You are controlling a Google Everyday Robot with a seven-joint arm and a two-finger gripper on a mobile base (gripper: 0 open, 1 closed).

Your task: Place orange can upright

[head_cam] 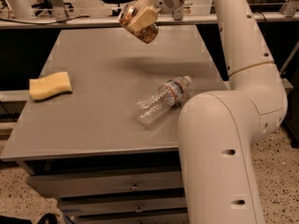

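The robot's gripper holds the orange can [138, 22] at a slant high above the grey table, so the robot should turn the can upright while it lowers the can behind the bottle [157, 71].
The orange can [140, 28] is held tilted in the air above the far part of the grey table [93, 101], its silver top pointing up and left. My gripper [141, 17] is shut on the can, with a tan finger [142, 17] across its side. The can's shadow falls on the table below it. The arm reaches over from the right and hides the table's right edge.
A clear plastic water bottle [163, 99] lies on its side near the table's middle right. A yellow sponge [50, 85] lies at the left edge. Drawers [117, 185] are under the table front. Chairs and a rail stand behind the table.
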